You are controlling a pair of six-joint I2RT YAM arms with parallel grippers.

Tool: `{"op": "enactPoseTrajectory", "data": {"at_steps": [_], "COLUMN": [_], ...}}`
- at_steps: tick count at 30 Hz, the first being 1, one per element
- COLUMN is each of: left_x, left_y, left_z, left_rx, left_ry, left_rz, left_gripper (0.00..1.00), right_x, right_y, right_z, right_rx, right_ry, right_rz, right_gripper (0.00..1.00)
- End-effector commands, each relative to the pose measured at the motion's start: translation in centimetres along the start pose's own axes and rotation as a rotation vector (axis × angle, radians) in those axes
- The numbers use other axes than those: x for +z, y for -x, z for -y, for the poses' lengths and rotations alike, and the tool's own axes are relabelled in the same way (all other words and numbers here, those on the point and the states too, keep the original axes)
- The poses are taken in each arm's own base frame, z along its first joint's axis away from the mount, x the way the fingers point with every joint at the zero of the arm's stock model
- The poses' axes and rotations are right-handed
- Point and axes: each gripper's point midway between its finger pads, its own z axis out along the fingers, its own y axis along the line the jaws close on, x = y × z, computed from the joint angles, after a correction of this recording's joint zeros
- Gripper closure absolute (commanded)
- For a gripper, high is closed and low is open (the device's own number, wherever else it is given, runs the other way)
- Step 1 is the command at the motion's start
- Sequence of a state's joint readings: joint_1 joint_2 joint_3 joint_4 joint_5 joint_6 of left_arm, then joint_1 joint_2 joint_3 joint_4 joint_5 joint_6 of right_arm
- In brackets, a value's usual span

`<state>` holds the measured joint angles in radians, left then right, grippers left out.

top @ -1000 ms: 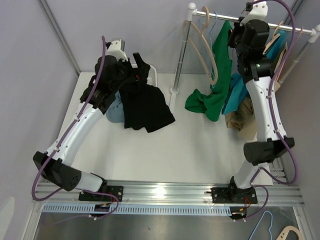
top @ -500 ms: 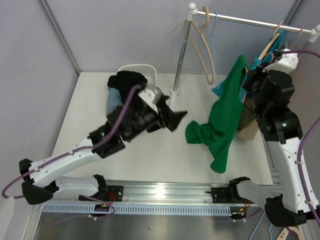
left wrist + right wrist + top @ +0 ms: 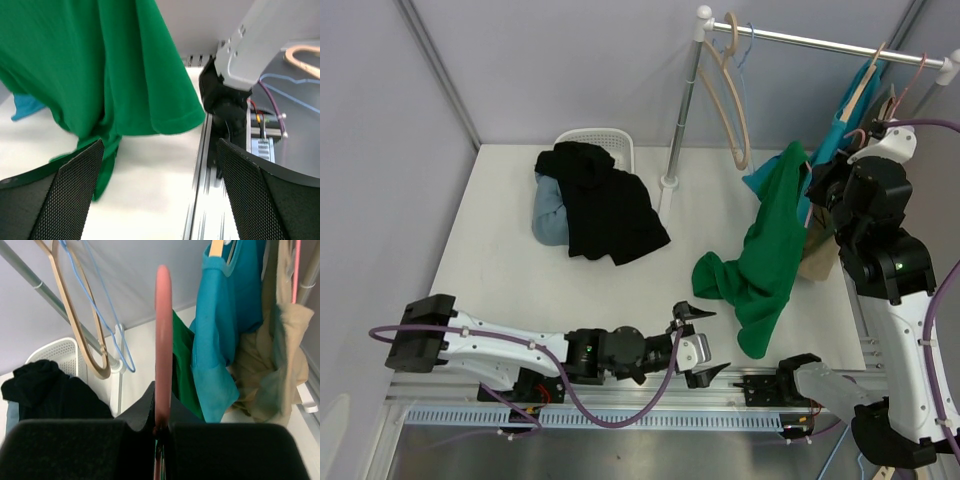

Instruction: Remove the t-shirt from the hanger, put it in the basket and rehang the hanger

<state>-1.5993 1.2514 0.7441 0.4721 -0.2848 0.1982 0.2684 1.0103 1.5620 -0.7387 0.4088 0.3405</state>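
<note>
The green t-shirt is hanging on the pink hanger in my right gripper, so my left gripper needs to take hold of the hem [image 3: 754, 340] and pull the t-shirt off.
The green t-shirt [image 3: 767, 255] hangs from a pink hanger [image 3: 163, 335], with its lower part hanging free above the white table at the right. My right gripper [image 3: 817, 195] is shut on the hanger's pink wire, which runs up between the jaws [image 3: 162, 427]; the green cloth [image 3: 182, 370] shows just behind it. My left gripper [image 3: 703, 343] lies low by the table's near edge, open and holding nothing. In the left wrist view its fingers [image 3: 55, 200] frame bare table, and the t-shirt's hem [image 3: 100, 65] hangs just ahead of and above them.
A clothes rail [image 3: 820, 42] crosses the back right, carrying an empty wooden hanger [image 3: 735, 110], a teal shirt [image 3: 840, 120] and a beige garment [image 3: 817, 250]. A black garment [image 3: 610, 205] drapes over a white basket [image 3: 595, 137]. An aluminium rail [image 3: 650, 385] runs along the near edge.
My left arm has left the black garment at the basket and swung down to the near edge. My right arm has carried the hanger and green t-shirt off the rail and forward.
</note>
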Motion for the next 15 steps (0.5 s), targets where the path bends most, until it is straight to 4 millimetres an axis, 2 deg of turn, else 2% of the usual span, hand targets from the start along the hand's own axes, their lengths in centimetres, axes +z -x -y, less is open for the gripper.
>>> {"op": "enactPoseTrajectory", "data": {"at_steps": [1,3,5,6,8,9,10,12,14,15], "left_x": [1.1,1.9,2.6,3.3,4.5,5.3,5.8,6.5,7.5,8.0], "left_y": [6.2,5.8,6.8,6.0,6.6,6.3,5.9,6.6,5.6,6.4], "left_z": [-0.4,-0.1,-0.7,-0.4,-0.9,-0.5,-1.2,-1.4,-1.8,-2.2], "left_rx": [-0.021,-0.010,-0.007,0.005,-0.006,-0.020,-0.025,-0.054,-0.059,-0.065], "left_ry": [0.007,0.005,0.036,0.026,0.017,-0.015,-0.010,-0.029,-0.038,-0.032], "left_rz": [0.203,0.198,0.230,0.210,0.209,0.189,0.180,0.204,0.180,0.189], "left_gripper": [0.01,0.00,0.01,0.01,0.00,0.01,0.01,0.01,0.01,0.00], "right_x": [-0.7,-0.5,-0.5,-0.4,-0.5,-0.5,-0.6,-0.6,-0.6,-0.6], "right_y": [0.3,-0.2,-0.4,-0.6,-0.5,-0.5,-0.4,-0.4,-0.4,-0.5], "right_z": [-1.1,-1.4,-1.6,-1.7,-1.9,-2.0,-2.0,-2.2,-2.3,-2.4], "right_rx": [0.041,0.048,0.051,0.051,0.055,0.055,0.055,0.056,0.056,0.056], "right_ry": [0.065,0.077,0.090,0.093,0.107,0.110,0.113,0.121,0.128,0.129], "right_rz": [0.007,-0.005,-0.014,-0.018,-0.018,-0.019,-0.016,-0.020,-0.022,-0.025], "right_gripper": [1.00,1.00,1.00,1.00,1.00,1.00,1.00,1.00,1.00,1.00]}}
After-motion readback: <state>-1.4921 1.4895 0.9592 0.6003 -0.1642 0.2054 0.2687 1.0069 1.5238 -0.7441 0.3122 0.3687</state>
